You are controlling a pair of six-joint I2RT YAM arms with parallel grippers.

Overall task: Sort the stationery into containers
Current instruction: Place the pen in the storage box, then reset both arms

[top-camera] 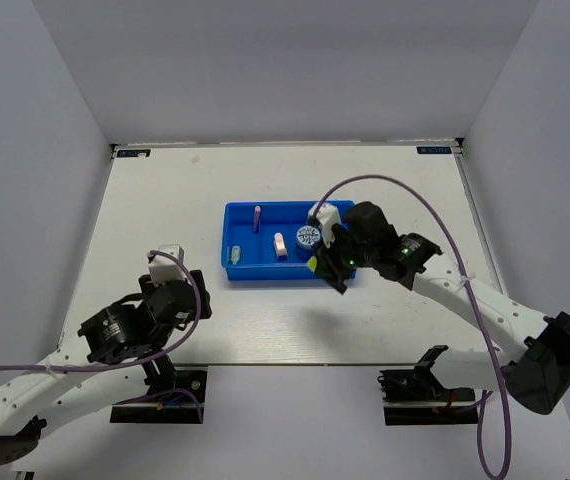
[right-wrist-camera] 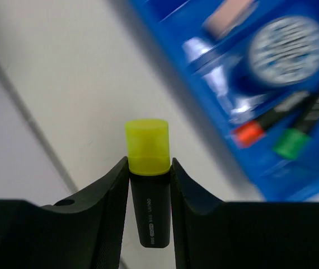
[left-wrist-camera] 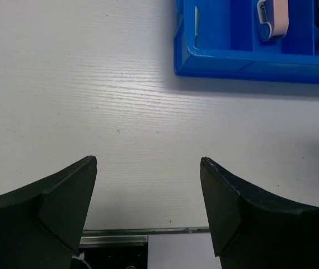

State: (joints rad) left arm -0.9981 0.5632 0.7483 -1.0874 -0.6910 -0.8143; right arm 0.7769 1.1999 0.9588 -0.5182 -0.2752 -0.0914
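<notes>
The green-capped marker (right-wrist-camera: 292, 143) is in the tray's end compartment, so I should continue to bring the yellow-capped marker along in my right gripper until it hangs above that compartment.
The blue divided tray (top-camera: 240, 213) lies mid-table. In it are a small pink stapler, a thin pink stick (top-camera: 257, 217) (top-camera: 280, 245), a blue-and-white disc (top-camera: 306, 236) and a tiny pale piece (top-camera: 233, 253). My right gripper (top-camera: 327, 264) hovers over the tray's near right corner, shut on a black marker with a yellow cap (right-wrist-camera: 147, 147). In the right wrist view, blurred, the tray (right-wrist-camera: 277, 176) holds an orange-capped marker (right-wrist-camera: 256, 129), a green-capped marker (right-wrist-camera: 294, 140) and the disc (right-wrist-camera: 285, 49). My left gripper (left-wrist-camera: 148, 162) is open and empty over bare table, short of the tray (left-wrist-camera: 243, 59).
White walls close in the table on three sides. The table's near metal edge (left-wrist-camera: 142, 231) shows just below my left fingers. A small pink stapler (left-wrist-camera: 274, 19) lies in the tray's near compartment in the left wrist view.
</notes>
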